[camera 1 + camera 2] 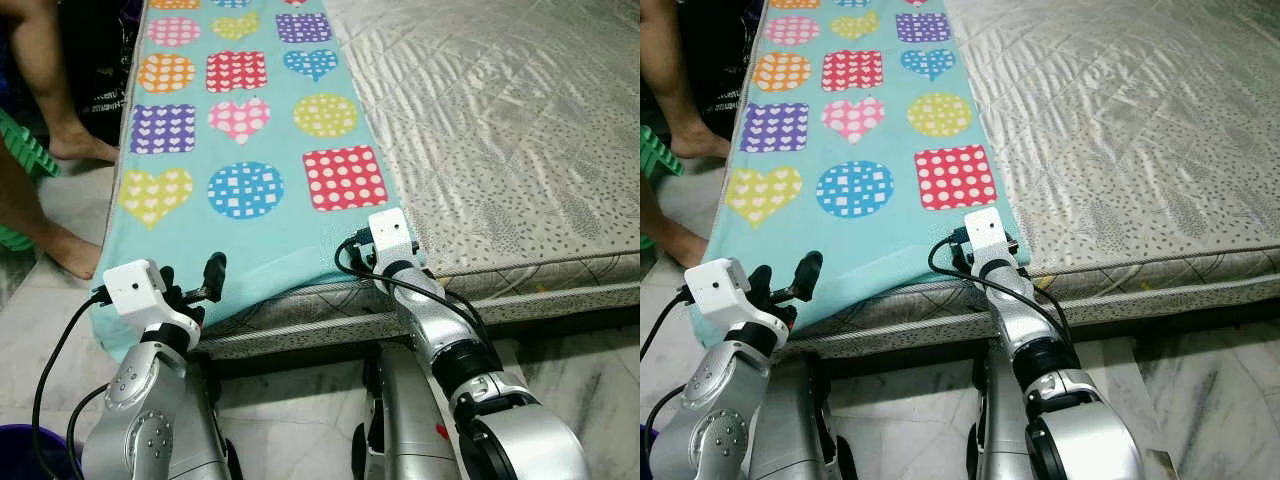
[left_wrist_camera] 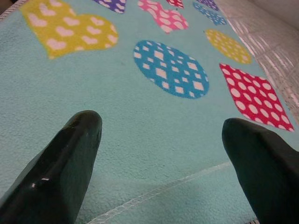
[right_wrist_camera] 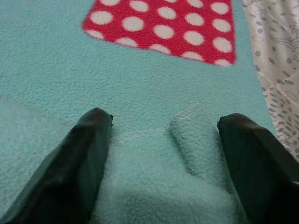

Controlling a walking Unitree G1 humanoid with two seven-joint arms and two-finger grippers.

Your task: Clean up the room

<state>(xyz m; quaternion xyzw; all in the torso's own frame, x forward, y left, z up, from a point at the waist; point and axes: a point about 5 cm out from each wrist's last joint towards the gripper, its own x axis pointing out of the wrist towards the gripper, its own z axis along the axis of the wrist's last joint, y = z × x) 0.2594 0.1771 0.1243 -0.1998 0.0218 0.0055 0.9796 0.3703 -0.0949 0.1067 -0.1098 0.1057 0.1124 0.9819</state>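
Observation:
I expect the blanket's near corner (image 3: pixel 200 144) to unfold and hang over the front of the mattress when I pull it, because the stitched hem (image 1: pixel 292 266) lies turned back on top.
A teal fleece blanket (image 1: pixel 262 245) printed with coloured hearts, circles and squares lies along the left part of the mattress (image 1: pixel 500 130), and its near edge hangs over the bed's front. My left gripper (image 1: pixel 195 283) hovers at the blanket's near left edge. In the left wrist view it (image 2: pixel 161 140) is open, with the stitched hem between its fingers. My right gripper (image 3: pixel 163 135) is open at the blanket's near right corner, below the red dotted square (image 3: pixel 163 28). A raised fold of the hem (image 3: pixel 196 140) lies between its two fingers.
A person's bare legs and feet (image 1: pixel 60 250) stand on the marble floor left of the bed, close to the blanket's left edge. A green plastic item (image 1: pixel 25 145) is beside them. A purple bucket rim (image 1: pixel 30 455) sits at the bottom left. The mattress's right side is bare.

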